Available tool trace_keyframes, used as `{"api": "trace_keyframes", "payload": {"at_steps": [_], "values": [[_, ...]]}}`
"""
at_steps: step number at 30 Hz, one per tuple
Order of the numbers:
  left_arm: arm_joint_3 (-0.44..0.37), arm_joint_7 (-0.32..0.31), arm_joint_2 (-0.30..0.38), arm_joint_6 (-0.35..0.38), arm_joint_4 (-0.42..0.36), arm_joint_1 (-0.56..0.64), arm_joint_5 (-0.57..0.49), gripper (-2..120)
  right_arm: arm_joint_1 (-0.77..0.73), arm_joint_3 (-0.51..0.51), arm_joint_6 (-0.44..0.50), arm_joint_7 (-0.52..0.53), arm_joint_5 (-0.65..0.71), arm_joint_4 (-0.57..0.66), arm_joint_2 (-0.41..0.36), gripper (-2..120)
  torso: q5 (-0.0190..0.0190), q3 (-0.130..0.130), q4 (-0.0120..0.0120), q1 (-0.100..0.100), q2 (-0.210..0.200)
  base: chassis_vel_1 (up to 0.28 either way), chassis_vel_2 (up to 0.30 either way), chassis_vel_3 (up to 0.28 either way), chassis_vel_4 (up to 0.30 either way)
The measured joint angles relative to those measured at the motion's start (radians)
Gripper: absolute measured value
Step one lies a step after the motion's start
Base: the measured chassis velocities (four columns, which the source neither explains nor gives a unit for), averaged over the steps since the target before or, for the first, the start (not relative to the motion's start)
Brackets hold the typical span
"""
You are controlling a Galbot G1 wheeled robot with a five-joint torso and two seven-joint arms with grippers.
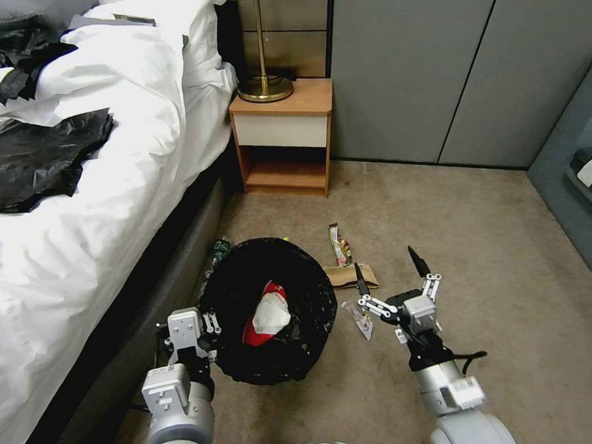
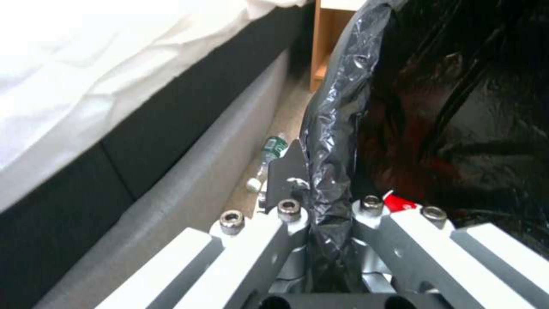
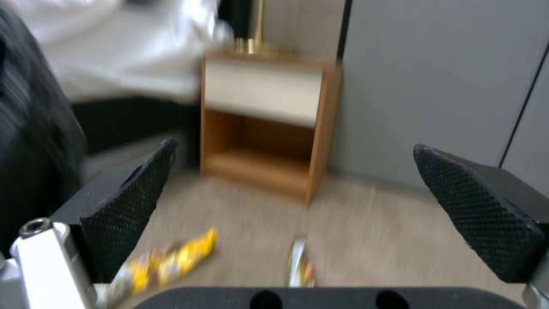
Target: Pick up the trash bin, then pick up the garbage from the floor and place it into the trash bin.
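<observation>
My right gripper is still open and the clear plastic wrapper [image 1: 358, 318] is lying on the floor, and carpet shows through it [image 1: 364, 326]. The wrapper will come up empty and bunch up narrow at the pinch when I lift it.
The trash bin [image 1: 275, 354], lined with a crinkly black bag, is tilted so that its mouth faces me. My left gripper [image 1: 211, 322] is shut on the bin's left rim, and the left wrist view shows the trash bin liner [image 2: 337, 128] pinched in the left gripper [image 2: 329, 206]. A red-and-white wrapper with white paper [image 1: 268, 315] lies inside. My right gripper [image 1: 385, 260] hangs open and empty above the floor [image 1: 480, 253]. Near it lie a brown card scrap [image 1: 343, 277], a yellow snack wrapper [image 1: 339, 243] and a small pale wrapper [image 1: 360, 320]. A green-labelled bottle [image 1: 220, 248] rests by the bed base. The right wrist view shows the right gripper [image 3: 294, 171] open, with the yellow wrapper [image 3: 171, 259] off to the left beyond it.
The bed [image 1: 79, 192] with white bedding and black plastic sheets [image 1: 32, 161] runs along the left. A wooden nightstand [image 1: 284, 137] with a brass lamp [image 1: 264, 86] stands ahead against grey wall panels. Open carpet lies to the right.
</observation>
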Motion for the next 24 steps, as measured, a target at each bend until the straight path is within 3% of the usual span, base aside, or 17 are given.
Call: {"api": "trace_keyframes", "payload": {"at_steps": [3,7,12,15,16,24], "values": [[-0.007,0.0,0.004,0.001,-0.006,0.003,-0.001,1,0.06,-0.019,-0.152,-0.008,0.086,-0.056,-0.031,100,0.0,0.0,0.0001,0.0,0.0,0.0,0.0,0.0,0.0],[-0.01,0.0,0.004,0.002,-0.006,0.006,-0.001,1,0.122,-0.033,-0.245,-0.058,0.132,-0.141,-0.051,100,0.0,0.0,0.0,0.0,0.0,0.0,0.0,0.0,0.0],[-0.009,0.0,0.004,0.002,-0.006,0.012,0.0,1,0.178,-0.044,-0.278,-0.108,0.136,-0.242,-0.058,100,0.0,0.0,0.0,0.0,0.0,0.0,0.0,0.0,0.0],[-0.007,0.001,0.0,0.002,-0.006,0.022,0.009,1,0.238,-0.047,-0.287,-0.187,0.122,-0.398,-0.061,100,0.0001,0.0,0.0,0.0,0.0,0.0,0.0,0.0,0.0],[-0.007,0.001,0.0,0.002,-0.006,0.022,0.009,1,0.238,-0.047,-0.287,-0.187,0.122,-0.398,-0.061,100,0.0001,0.0,0.0,0.0,0.0,0.0,0.0,0.0,0.0],[-0.001,0.01,-0.007,0.001,-0.007,0.04,0.027,1,0.324,-0.052,-0.244,-0.262,0.097,-0.63,-0.054,100,0.0002,0.0,-0.0001,0.0,0.0,0.0,0.0,0.0,0.0]]}}
